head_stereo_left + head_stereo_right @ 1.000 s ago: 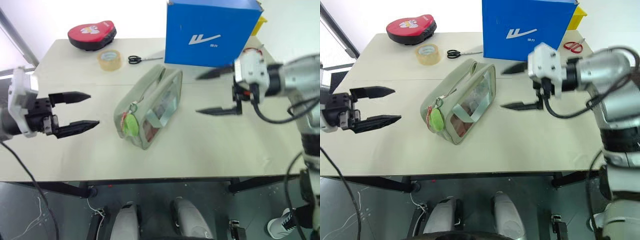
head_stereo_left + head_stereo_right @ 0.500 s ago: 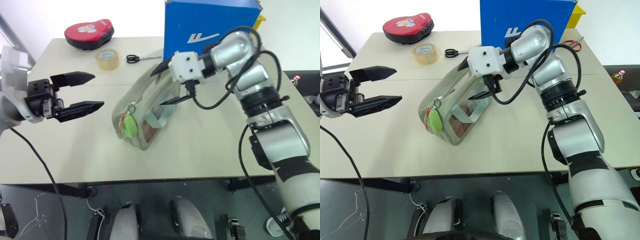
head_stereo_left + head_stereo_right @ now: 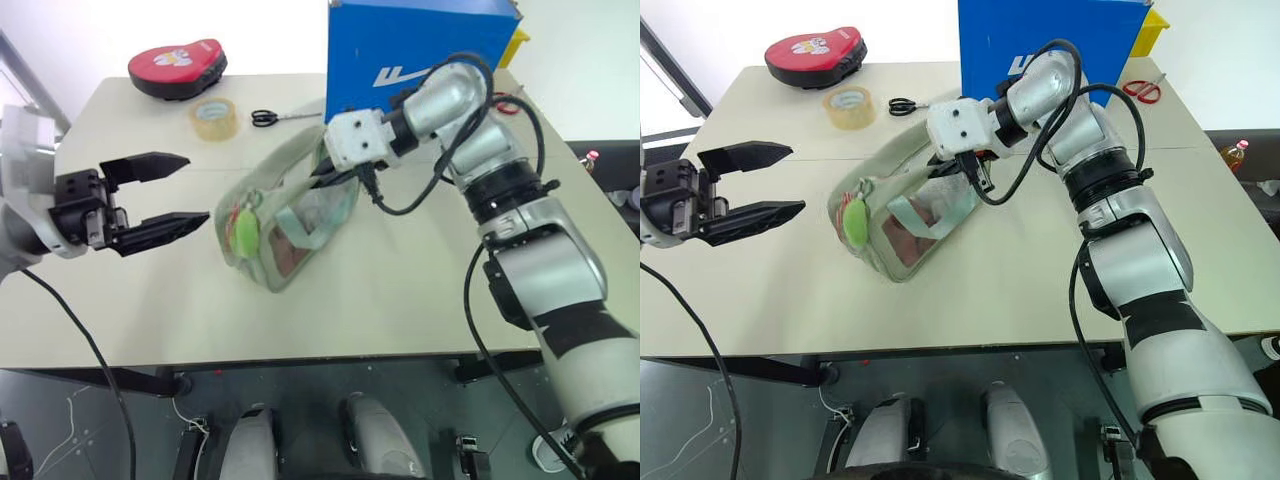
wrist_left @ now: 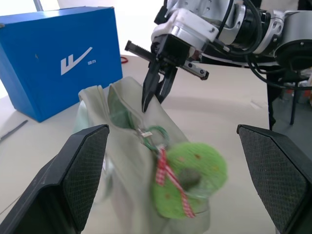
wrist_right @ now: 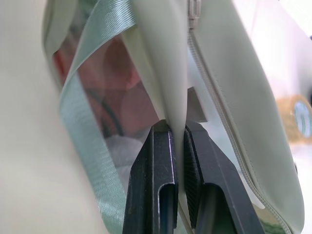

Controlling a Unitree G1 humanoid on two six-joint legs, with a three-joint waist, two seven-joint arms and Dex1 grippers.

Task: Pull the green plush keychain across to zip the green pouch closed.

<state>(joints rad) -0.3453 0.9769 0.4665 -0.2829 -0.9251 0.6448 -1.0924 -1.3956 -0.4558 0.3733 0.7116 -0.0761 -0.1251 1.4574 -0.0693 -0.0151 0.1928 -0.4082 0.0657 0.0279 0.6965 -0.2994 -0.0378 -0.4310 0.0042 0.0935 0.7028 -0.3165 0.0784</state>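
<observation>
The keychain's ring point(image 3: 251, 199) is fastened to the zipper pull of the green pouch point(image 3: 290, 188), so the pouch's rim will pull out straight between the robot's grippers when the robot pulls the keychain.
The green pouch point(image 3: 283, 176) lies tilted mid-table, its clear window point(image 3: 910, 225) showing red contents under a mint strap. The green plush keychain point(image 3: 243, 228) hangs on its ring at the pouch's left end, close in front in the left wrist view point(image 4: 190, 170). My right gripper point(image 3: 322, 172) is shut on the pouch's fabric rim at the far end, pinching a flap between its fingers point(image 5: 155, 161). To the left of the keychain, my left gripper point(image 3: 198, 187) stands open and apart from it, nothing between its fingers.
A big blue box point(image 3: 420, 50) stands right behind the pouch. A tape roll point(image 3: 215, 118), black scissors point(image 3: 268, 118) and a red pad point(image 3: 178, 68) lie at the back left. Red scissors point(image 3: 1143, 90) are at the back right. Bare table lies toward the front edge.
My right gripper swung in from the right and closed on the pouch's rim. The pouch has shifted left and tipped, the keychain with it. The left gripper has moved a little toward the back.
</observation>
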